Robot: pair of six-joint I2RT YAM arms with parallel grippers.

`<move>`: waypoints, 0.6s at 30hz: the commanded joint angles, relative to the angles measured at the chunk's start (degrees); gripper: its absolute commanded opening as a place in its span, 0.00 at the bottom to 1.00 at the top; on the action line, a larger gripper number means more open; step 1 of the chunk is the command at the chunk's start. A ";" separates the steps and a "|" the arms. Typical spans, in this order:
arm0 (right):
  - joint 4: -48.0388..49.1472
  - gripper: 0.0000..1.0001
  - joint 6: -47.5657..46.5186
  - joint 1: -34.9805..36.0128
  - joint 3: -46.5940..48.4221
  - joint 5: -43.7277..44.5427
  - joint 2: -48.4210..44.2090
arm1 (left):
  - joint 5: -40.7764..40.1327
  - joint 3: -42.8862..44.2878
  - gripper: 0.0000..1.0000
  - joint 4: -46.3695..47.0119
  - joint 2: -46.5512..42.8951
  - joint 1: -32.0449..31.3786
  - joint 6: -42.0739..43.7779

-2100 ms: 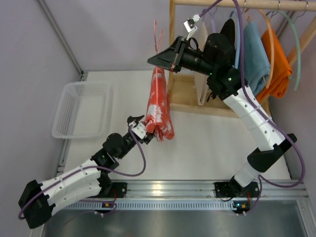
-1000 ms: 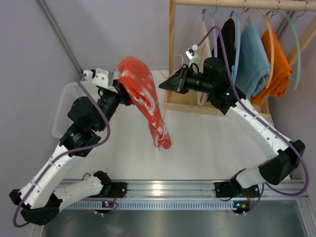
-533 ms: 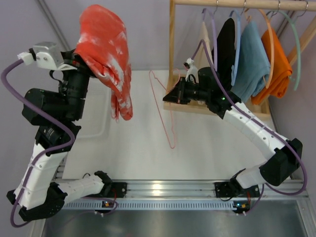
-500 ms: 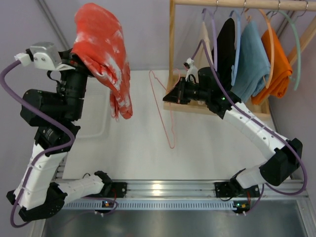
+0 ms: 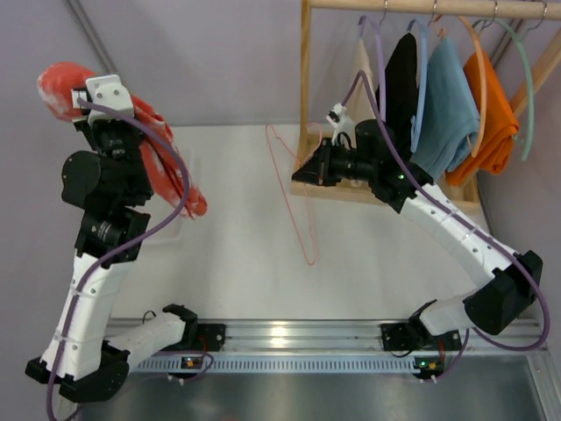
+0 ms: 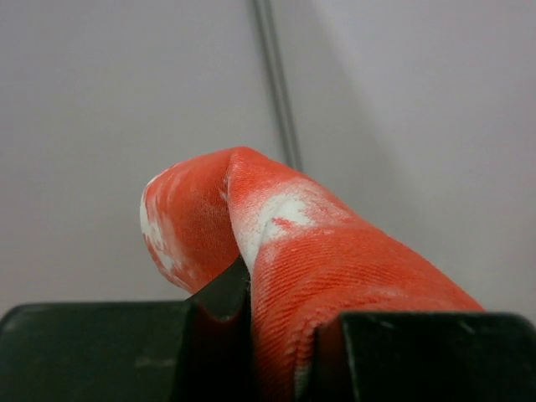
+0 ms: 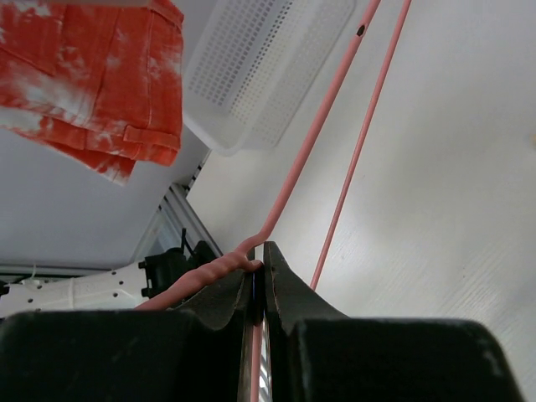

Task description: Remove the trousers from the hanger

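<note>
My left gripper is holding the red trousers clear of the pink hanger, so I should keep moving toward the white basket until the trousers lie inside.
The red, white-printed trousers are bunched in my left gripper, raised at the far left, and their length hangs down behind the arm. In the left wrist view the gripper is shut on a fold of the trousers. The thin pale-pink hanger hangs bare over the table's middle, apart from the trousers. My right gripper is shut on its twisted neck. In the right wrist view the gripper pinches the hanger, with the trousers at the upper left.
A white perforated basket sits on the table under the trousers' end. The wooden rack at the back right holds beige, black, blue and orange garments on hangers close behind my right arm.
The left arm has swung the trousers further left and higher, so they now hang by the basket. The right gripper and the bare hanger have moved lower.
</note>
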 commanded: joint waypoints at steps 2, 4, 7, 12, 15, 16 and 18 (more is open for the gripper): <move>1.54 0.00 -1.50 -0.36 1.70 0.03 -3.17 | -4.58 -2.10 0.00 7.26 -5.04 8.47 6.64; 1.71 0.00 -1.32 -0.44 1.62 -0.06 -3.25 | -5.55 -5.35 0.00 7.44 -7.15 13.04 7.35; 2.15 0.00 -0.71 -0.44 1.62 -0.50 -3.17 | -7.04 -10.54 0.00 7.70 -9.70 18.94 8.14; 2.15 0.00 -0.35 -0.35 1.88 -0.94 -3.43 | -6.95 -21.15 0.00 12.87 -12.69 25.01 13.22; 1.98 0.00 -0.44 -0.35 1.71 -1.03 -3.87 | -6.34 -24.51 0.00 16.31 -12.34 27.30 15.43; 1.98 0.00 -0.53 -0.35 1.62 -1.03 -4.13 | -6.08 -25.05 0.00 17.10 -11.99 27.39 15.79; 1.89 0.00 -0.44 -0.35 1.35 -0.94 -4.40 | -5.20 -26.10 0.00 19.73 -10.07 27.82 17.02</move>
